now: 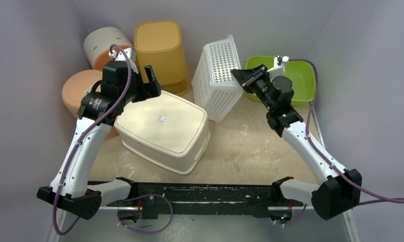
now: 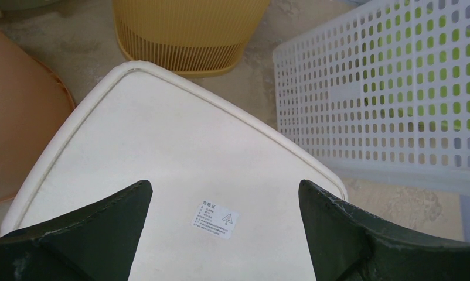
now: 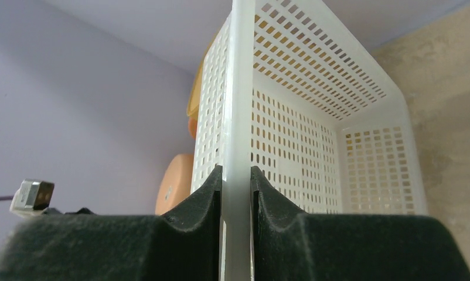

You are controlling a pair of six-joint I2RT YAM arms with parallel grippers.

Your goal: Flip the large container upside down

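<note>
My right gripper continues to lower the basket's rim until the basket lies with its opening down. The white basket is standing tilted with its rim [image 1: 236, 53] in my right gripper, next to clear table [image 1: 244, 128].
A cream tub is lying mouth down at the front left of the table, its smooth base with a small label facing up. In the left wrist view its base [image 2: 180, 152] fills the middle and lower part of the frame. My left gripper [image 1: 139, 80] is open and empty just above the tub's far left corner, and its jaws [image 2: 225, 187] stand wide apart over the label. My right gripper [image 1: 236, 74] is shut on the rim of the white perforated basket [image 1: 217, 80], which stands tilted on its side. The rim runs between the closed fingers [image 3: 237, 175].
A tall yellow-orange bin [image 1: 160, 53] stands behind the tub. A peach round bin [image 1: 81, 88] and a cream cylinder [image 1: 107, 45] are at the back left. A green basin [image 1: 295, 78] sits at the back right. Walls close in on three sides.
</note>
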